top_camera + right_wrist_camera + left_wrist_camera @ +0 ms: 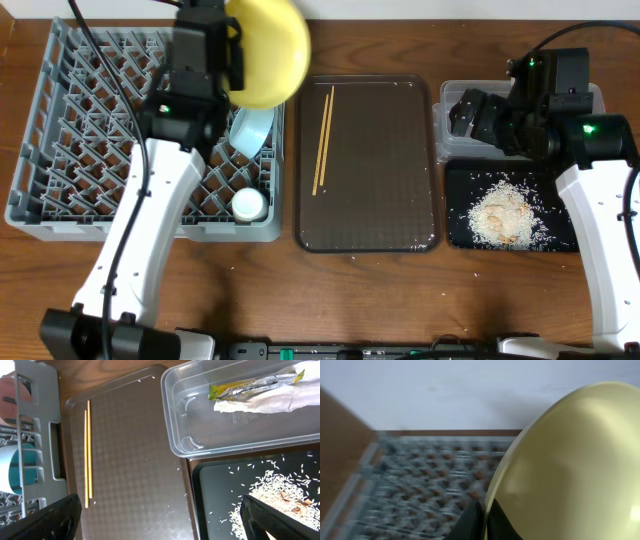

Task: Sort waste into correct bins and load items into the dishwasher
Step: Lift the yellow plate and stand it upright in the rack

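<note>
The yellow plate (272, 55) is hanging by its rim next to the rack's empty back wires (452, 467). My left gripper should go on lowering it until it stands among them.
My left gripper (485, 522) is shut on the rim of the round yellow plate (268, 52), holding it tilted above the grey dish rack's (60, 210) back right corner; the plate (575, 470) fills the right half of the left wrist view. The light-blue bowl (250, 130) and small white cup (249, 205) sit in the rack. Two chopsticks (322, 140) lie on the dark-brown serving tray (400, 200). My right gripper (160, 515) is open and empty above the tray's right edge. The clear tub (200, 435) holds the green-and-yellow wrapper (250, 385) and white tissue (270, 402). Rice scraps (505, 215) lie in the black tray (460, 235).
A few stray rice grains lie on the serving tray's front edge (420, 243) and on the wooden table (475, 270) in front of the black tray. The white wall runs behind the table's back edge.
</note>
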